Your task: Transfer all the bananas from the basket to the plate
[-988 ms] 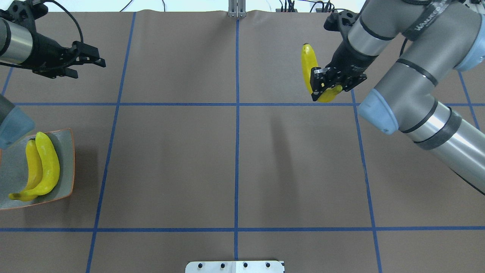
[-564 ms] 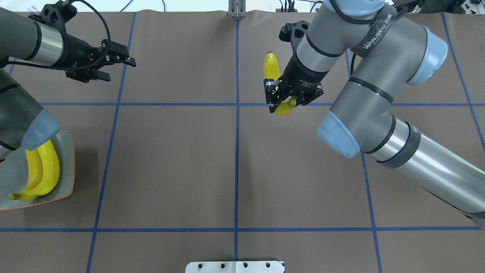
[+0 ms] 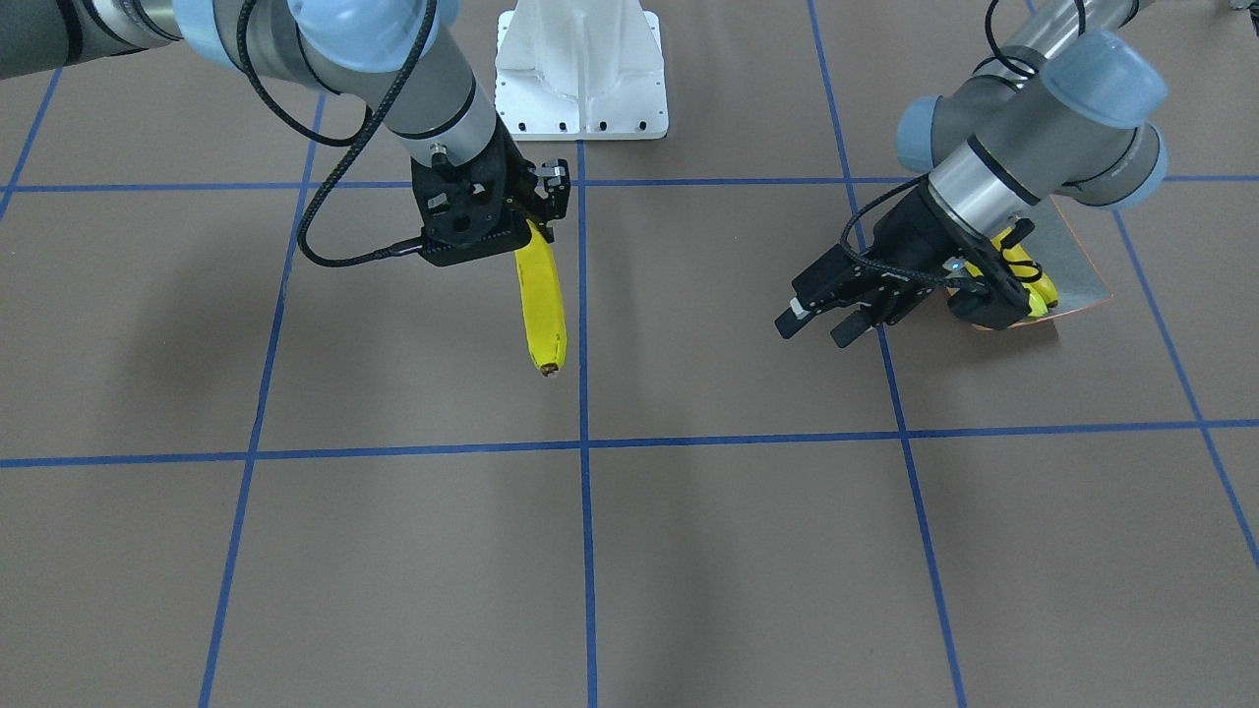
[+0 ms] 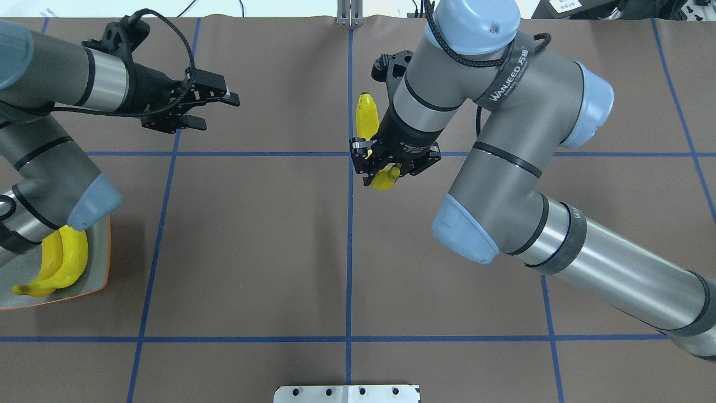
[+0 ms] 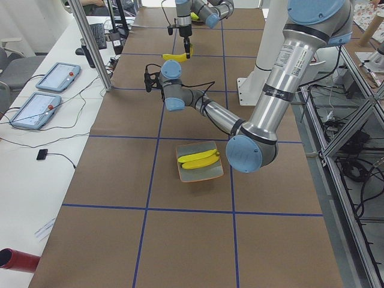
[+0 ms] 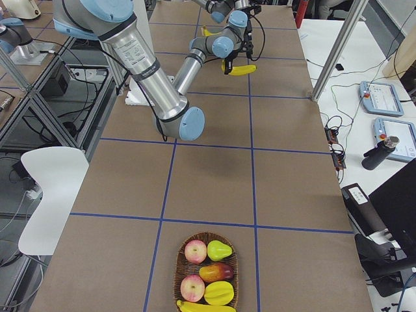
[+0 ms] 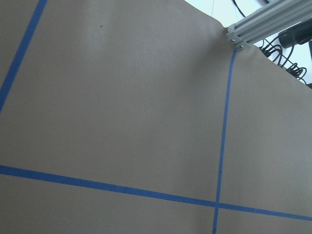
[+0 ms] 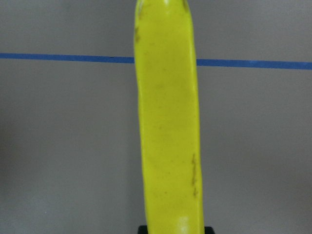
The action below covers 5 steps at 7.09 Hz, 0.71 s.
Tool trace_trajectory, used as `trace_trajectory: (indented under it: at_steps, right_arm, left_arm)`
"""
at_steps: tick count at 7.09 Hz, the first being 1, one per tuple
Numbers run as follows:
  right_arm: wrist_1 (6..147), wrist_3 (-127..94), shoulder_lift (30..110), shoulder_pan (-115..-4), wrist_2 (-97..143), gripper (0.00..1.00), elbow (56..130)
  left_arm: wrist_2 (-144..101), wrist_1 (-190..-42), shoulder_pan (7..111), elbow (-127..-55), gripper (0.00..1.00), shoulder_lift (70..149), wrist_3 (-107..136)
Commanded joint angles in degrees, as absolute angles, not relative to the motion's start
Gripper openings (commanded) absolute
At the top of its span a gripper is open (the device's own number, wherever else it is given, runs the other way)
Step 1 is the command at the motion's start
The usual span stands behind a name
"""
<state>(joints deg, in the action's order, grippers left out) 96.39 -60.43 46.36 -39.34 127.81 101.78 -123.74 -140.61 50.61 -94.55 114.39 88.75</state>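
My open left gripper should continue to go toward the banana's middle [image 3: 539,288] until its fingers close there, because the banana's loose end [image 3: 546,342] sticks out beyond my right gripper.
My right gripper [image 4: 381,167] is shut on a yellow banana [image 4: 366,116], held above the table close to the centre line; the fruit hangs down in the front view [image 3: 544,300] and fills the right wrist view [image 8: 168,126]. My left gripper [image 4: 217,112] is open with nothing between its fingers, hovering over the far left of the table. Two bananas [image 4: 66,258] lie side by side on the grey-green plate [image 4: 99,267] at the left edge, partly hidden by my left arm. The wicker basket [image 6: 176,273] sits far off at the right end with one banana [image 6: 201,307] at its near edge.
The basket also holds two apples, a pear and mango-like fruit [image 6: 214,272]. Blue tape lines cross the brown table cover. A white mounting base [image 3: 580,69] stands at the robot's side of the table. The left wrist view shows brown paper and tape, with a metal rail and cables at the top right.
My right arm has swung left with the banana, from the right half to the centre line. My left gripper has moved right, away from the table's left edge, staying open.
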Motion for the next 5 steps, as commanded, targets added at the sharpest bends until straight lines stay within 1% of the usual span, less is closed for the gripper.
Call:
trace_trajectory:
  at_steps: [1, 3, 5]
  right_arm:
    - [96.33, -60.73, 44.57, -36.23, 126.3, 0.0, 101.34]
    - [96.15, -60.56, 43.33, -33.59, 124.21, 0.0, 101.25]
    - [94.76, -60.56, 42.72, -32.35, 123.31, 0.0, 100.9]
  left_arm:
    - [-123.66, -140.8, 47.47, -93.96, 1.0, 118.02, 89.03]
    - [-123.49, -140.8, 44.83, -93.52, 1.0, 120.4, 88.95]
    - [-123.49, -140.8, 44.04, -93.6, 1.0, 120.85, 88.95]
